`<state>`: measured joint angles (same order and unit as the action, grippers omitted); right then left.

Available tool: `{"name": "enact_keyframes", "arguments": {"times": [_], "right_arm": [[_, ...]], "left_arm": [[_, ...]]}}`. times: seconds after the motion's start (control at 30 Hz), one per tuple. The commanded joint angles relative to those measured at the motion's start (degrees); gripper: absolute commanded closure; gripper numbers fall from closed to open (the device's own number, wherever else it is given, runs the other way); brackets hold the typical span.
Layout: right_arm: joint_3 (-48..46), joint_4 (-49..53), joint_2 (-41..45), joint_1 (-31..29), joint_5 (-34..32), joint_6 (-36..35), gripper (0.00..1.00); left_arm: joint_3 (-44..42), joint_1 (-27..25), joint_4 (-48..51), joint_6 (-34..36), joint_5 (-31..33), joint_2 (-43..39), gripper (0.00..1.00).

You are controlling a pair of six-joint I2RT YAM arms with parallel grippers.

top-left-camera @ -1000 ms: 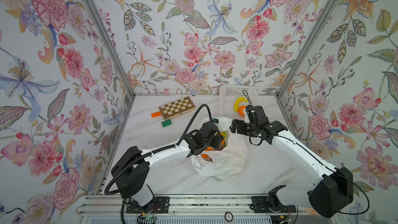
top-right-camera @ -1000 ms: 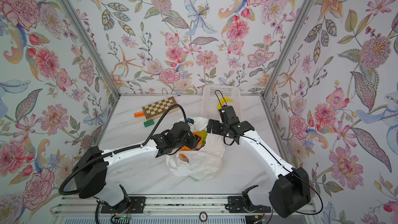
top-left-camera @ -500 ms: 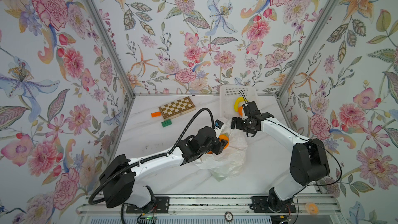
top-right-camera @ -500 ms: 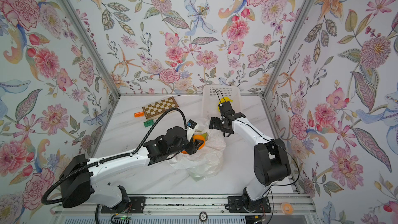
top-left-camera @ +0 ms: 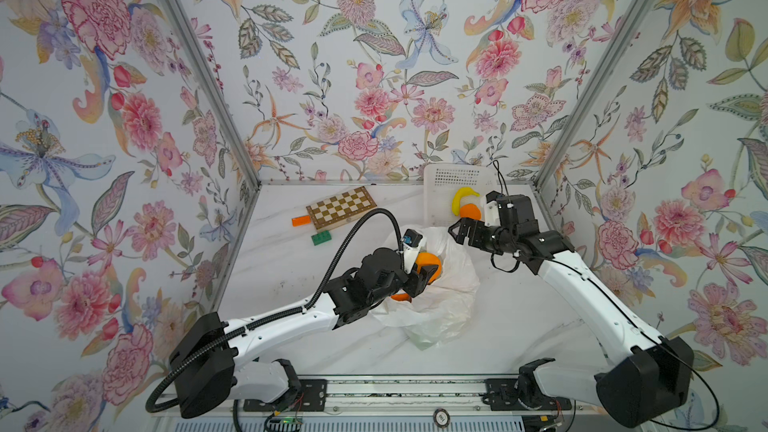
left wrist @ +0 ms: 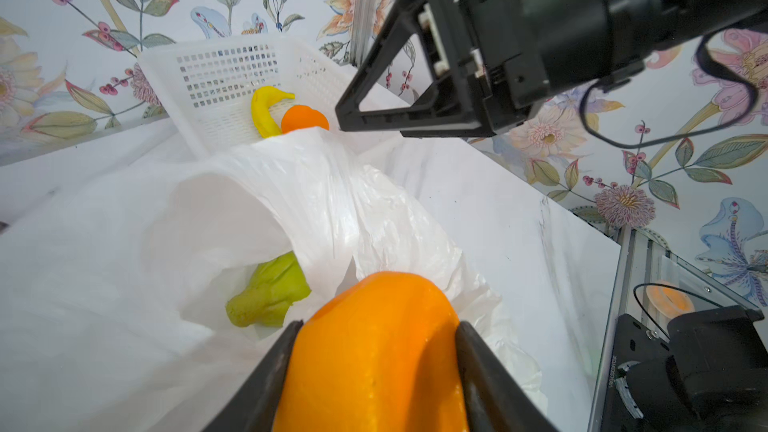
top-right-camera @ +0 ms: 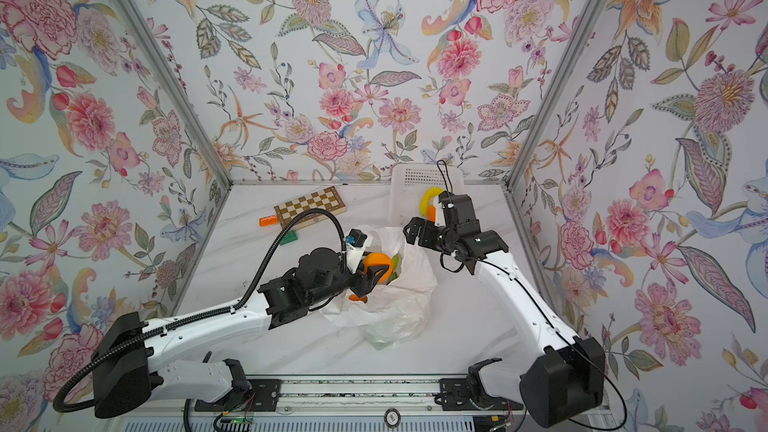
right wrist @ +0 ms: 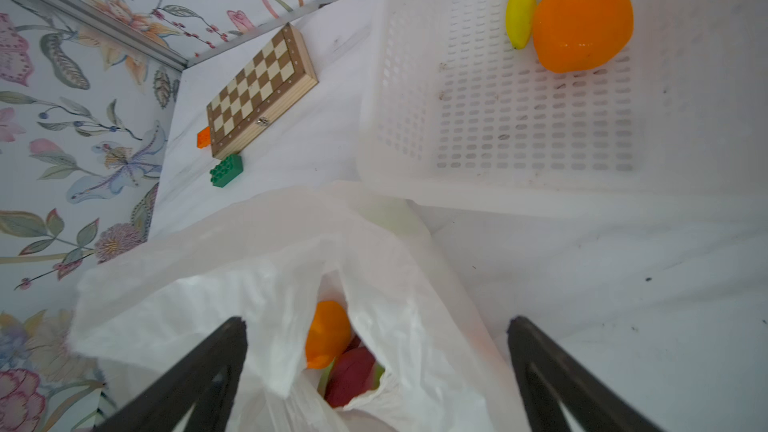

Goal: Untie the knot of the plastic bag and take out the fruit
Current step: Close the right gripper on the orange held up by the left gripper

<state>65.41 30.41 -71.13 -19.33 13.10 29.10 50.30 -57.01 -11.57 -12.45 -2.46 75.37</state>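
My gripper will find a large dragon fruit (right wrist: 350, 377) when it pulls the bag open, because dark red skin with green tips shows from under the bag's drooping rim (right wrist: 369, 316).
The white plastic bag (top-left-camera: 440, 309) (top-right-camera: 395, 305) lies crumpled mid-table with its mouth open; the knot is out of view. My left gripper (top-left-camera: 428, 274) (left wrist: 376, 326) is shut on an orange (top-left-camera: 428, 263) (left wrist: 374, 351), held just above the bag's mouth. Inside the bag I see a green fruit (left wrist: 270, 292), a dark red fruit (right wrist: 353, 371) and another orange (top-left-camera: 401, 296). My right gripper (top-left-camera: 457, 232) (right wrist: 376, 320) hangs open over the bag's far edge, between bag and basket, with nothing between its fingers.
A white perforated basket (top-left-camera: 440, 193) stands at the back right with a banana (top-left-camera: 463, 197) and an orange (top-left-camera: 469, 211) in it. A chessboard (top-left-camera: 341, 207), an orange brick (top-left-camera: 301, 221) and a green brick (top-left-camera: 322, 238) lie at the back left.
My left gripper has come up a little out of the bag with the orange in it, and the bag has slumped. The right gripper stays open near the bag's far edge.
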Motion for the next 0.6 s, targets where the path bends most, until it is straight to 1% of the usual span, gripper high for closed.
{"name": "enact_keyframes", "arguments": {"times": [0.0, 0.1, 0.17, 0.33, 0.47, 0.57], "right_arm": [[-1.8, 1.5, 5.3, 0.4, 5.1, 3.2, 0.01], [-3.0, 1.7, 10.0, 0.4, 9.9, 5.2, 0.01], [-3.7, 1.8, 12.8, 0.4, 14.4, 7.1, 0.01], [-5.5, 0.7, 17.4, -0.1, 23.3, 11.3, 0.01], [-8.1, -4.5, 19.5, -0.6, 29.2, 15.5, 0.01], [-10.1, -9.3, 20.5, -0.7, 31.3, 18.8, 0.01]], "left_arm": [[-0.7, -0.3, -6.7, 3.4, -0.6, -1.9, 0.46], [-0.7, -0.3, -10.0, 6.1, -2.3, -2.2, 0.46], [-0.8, -0.3, -12.7, 8.7, -4.0, -2.2, 0.49], [-0.4, -0.3, -17.6, 13.7, -8.4, -2.0, 0.51], [0.9, -0.3, -20.7, 15.2, -12.6, -1.1, 0.51], [2.4, -0.5, -21.5, 14.9, -14.5, -0.2, 0.5]]}}
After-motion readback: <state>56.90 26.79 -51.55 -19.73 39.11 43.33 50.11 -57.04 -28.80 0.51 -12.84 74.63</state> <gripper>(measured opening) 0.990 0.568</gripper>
